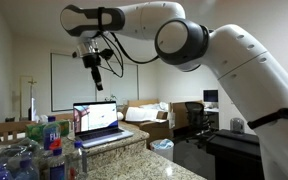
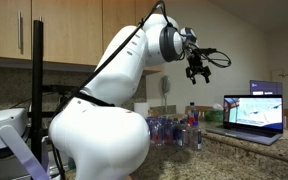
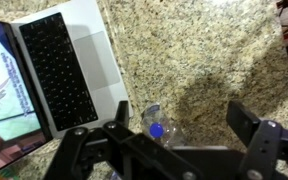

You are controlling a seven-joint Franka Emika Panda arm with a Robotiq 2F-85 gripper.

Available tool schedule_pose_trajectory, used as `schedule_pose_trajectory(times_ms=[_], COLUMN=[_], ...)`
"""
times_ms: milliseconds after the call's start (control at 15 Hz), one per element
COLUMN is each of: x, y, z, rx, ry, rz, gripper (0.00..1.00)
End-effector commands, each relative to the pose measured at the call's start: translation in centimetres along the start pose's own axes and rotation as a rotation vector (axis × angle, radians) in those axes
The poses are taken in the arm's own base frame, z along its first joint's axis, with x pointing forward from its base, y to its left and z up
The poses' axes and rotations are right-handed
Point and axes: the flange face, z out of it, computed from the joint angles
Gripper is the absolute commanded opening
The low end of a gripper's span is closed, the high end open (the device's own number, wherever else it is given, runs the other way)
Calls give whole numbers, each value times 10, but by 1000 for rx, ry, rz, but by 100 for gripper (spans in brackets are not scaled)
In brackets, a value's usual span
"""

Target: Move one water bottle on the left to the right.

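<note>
The robot's gripper has its open fingers facing clear counter (image 3: 184,75) beside the laptop, so it should swing back over the bottle cluster (image 2: 166,130) and turn its wrist before going down to a bottle.
My gripper (image 1: 96,66) hangs high above the granite counter (image 3: 194,60), just over the laptop's height, with its jaws wide open and nothing between them. In the wrist view its two dark fingers (image 3: 246,122) frame the counter far below. A clear water bottle (image 3: 156,127) with a blue cap stands there, seen from above, close to the finger on the laptop's side. In both exterior views a cluster of small bottles (image 1: 42,152) (image 2: 172,128) stands on the counter beside the laptop. The gripper (image 2: 196,68) is well above them and touches nothing.
An open laptop (image 1: 99,122) (image 2: 254,110) (image 3: 54,70) sits on the counter next to the bottles. Beyond the counter edge are cardboard boxes (image 1: 149,115), a white bin (image 1: 162,148) and an office chair (image 1: 194,115). Wooden cabinets (image 2: 44,30) hang behind the arm.
</note>
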Motion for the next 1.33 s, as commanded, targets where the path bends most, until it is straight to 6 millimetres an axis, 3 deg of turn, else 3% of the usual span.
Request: schedule_pose_trajectory(times_ms=[0,400,533,667,933,1267], x=[36,125,140,152,155,134], y=[12,46,53,47,26,-4], z=[2,47,65,85,104,95], rx=[-171,-394,-442,-471,-508,-536], ry=[70,381,484,577,661,672], rz=[-67,-100,-126,-171,-244,-235], gripper=[100,100,100,100,100,100])
